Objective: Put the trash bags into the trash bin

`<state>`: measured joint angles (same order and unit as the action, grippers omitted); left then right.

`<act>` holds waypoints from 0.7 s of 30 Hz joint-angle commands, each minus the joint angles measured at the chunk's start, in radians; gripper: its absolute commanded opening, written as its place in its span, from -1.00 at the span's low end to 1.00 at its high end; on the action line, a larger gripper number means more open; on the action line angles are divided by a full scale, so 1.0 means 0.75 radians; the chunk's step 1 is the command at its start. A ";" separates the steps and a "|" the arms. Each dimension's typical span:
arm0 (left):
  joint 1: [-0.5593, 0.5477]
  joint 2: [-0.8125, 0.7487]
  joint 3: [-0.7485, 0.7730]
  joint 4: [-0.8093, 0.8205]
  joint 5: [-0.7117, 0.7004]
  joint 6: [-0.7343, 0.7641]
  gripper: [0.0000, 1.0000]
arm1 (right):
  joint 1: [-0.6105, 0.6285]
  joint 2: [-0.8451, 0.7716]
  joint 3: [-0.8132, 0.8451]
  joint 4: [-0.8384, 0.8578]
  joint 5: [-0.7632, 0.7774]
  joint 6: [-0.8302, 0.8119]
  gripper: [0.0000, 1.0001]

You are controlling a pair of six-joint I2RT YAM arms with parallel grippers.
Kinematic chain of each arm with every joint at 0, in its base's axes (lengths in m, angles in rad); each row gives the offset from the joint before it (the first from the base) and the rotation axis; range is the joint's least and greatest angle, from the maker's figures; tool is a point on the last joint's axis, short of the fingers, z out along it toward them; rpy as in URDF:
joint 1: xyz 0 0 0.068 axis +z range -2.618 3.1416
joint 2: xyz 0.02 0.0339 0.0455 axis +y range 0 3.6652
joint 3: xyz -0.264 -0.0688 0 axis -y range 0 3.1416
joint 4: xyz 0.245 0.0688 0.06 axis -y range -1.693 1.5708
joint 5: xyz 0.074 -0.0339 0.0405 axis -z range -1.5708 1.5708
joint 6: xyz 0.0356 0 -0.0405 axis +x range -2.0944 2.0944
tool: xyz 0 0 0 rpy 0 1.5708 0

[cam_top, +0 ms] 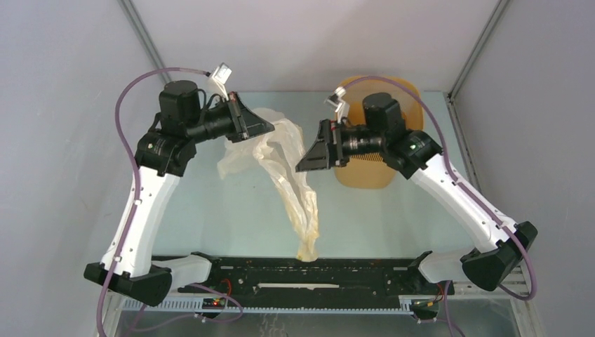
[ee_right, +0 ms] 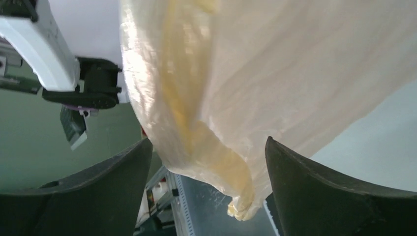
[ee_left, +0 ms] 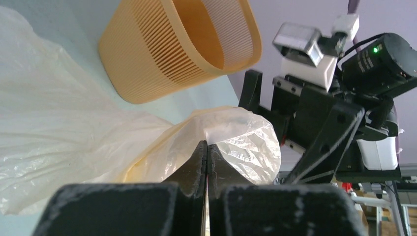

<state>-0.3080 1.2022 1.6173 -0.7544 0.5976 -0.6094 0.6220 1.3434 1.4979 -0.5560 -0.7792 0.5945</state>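
The trash bag's opening (cam_top: 290, 174) is hanging folded from my left gripper, so my right gripper should grab the bag's upper edge (cam_top: 293, 137) and my left gripper should pull the bag's lower rim open.
A pale yellow translucent trash bag (cam_top: 293, 175) hangs above the table, from the left gripper down to a knotted tail near the front rail. My left gripper (cam_top: 269, 128) is shut on the bag's upper edge; in the left wrist view the jaws (ee_left: 207, 145) are pressed together on the film (ee_left: 74, 132). My right gripper (cam_top: 307, 160) is open beside the bag, and in the right wrist view (ee_right: 208, 140) the bag (ee_right: 246, 73) hangs between its spread fingers (ee_right: 108, 182) without being pinched. The orange mesh trash bin (cam_top: 372, 175) stands at the back right, partly hidden by the right arm, and also shows in the left wrist view (ee_left: 162, 54).
The black front rail (cam_top: 309, 270) runs along the near edge under the bag's tail. Grey walls enclose the table on both sides and the back. The right arm's wrist and camera (ee_left: 319, 98) are close in front of the left gripper.
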 commanded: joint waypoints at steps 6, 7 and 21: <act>-0.009 -0.036 -0.130 0.250 0.233 -0.042 -1.00 | 0.062 -0.062 -0.132 0.489 -0.121 0.280 0.70; -0.009 -0.045 -0.152 0.277 0.228 -0.053 -1.00 | 0.066 -0.074 -0.148 0.542 -0.127 0.298 0.71; 0.016 0.118 -0.199 0.324 -0.006 -0.203 -1.00 | -0.044 -0.084 -0.133 1.064 -0.203 0.798 0.54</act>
<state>-0.3042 1.2724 1.4609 -0.5343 0.6395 -0.7296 0.6460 1.3140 1.3788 0.0216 -0.9001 1.0176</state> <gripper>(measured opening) 0.005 0.790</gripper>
